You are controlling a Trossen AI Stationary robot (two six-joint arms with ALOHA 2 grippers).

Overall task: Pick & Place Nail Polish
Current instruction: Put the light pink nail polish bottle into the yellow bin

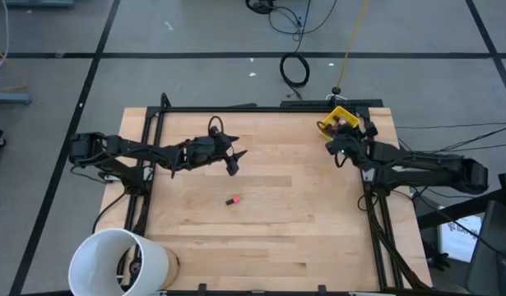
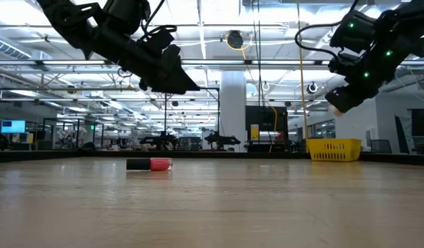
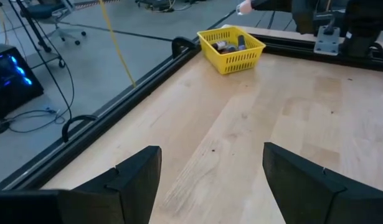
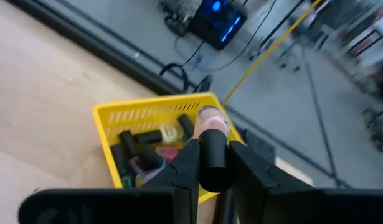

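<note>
The red nail polish bottle (image 1: 233, 200) is closer to my left gripper and far from the yellow bin. My left gripper should turn it and move it toward my right gripper.
A red nail polish bottle (image 1: 232, 200) with a dark cap lies on its side mid-table (image 2: 151, 164). My left gripper (image 1: 234, 164) hovers open above and a little beyond it, with nothing between its fingers (image 3: 210, 149). The yellow bin (image 1: 339, 120) stands at the table's far right corner and holds several bottles (image 4: 141, 152). My right gripper (image 1: 333, 145) is just on the bin's near side, raised off the table. It is shut on a pale pink nail polish bottle (image 4: 211, 124). My right gripper pinches the pink bottle between its two fingers (image 4: 190, 158). The dark cap (image 4: 213, 165) sits between the fingers, and the pink body (image 4: 211, 121) sticks out past the fingertips. The bottle lies along the fingers, lifted clear, slanting down toward the bin.
A large white bucket (image 1: 121, 261) stands at the table's near left corner. A dark frame rail (image 3: 147, 71) runs along the table's edges. Bare wood lies between the red bottle and the bin.
</note>
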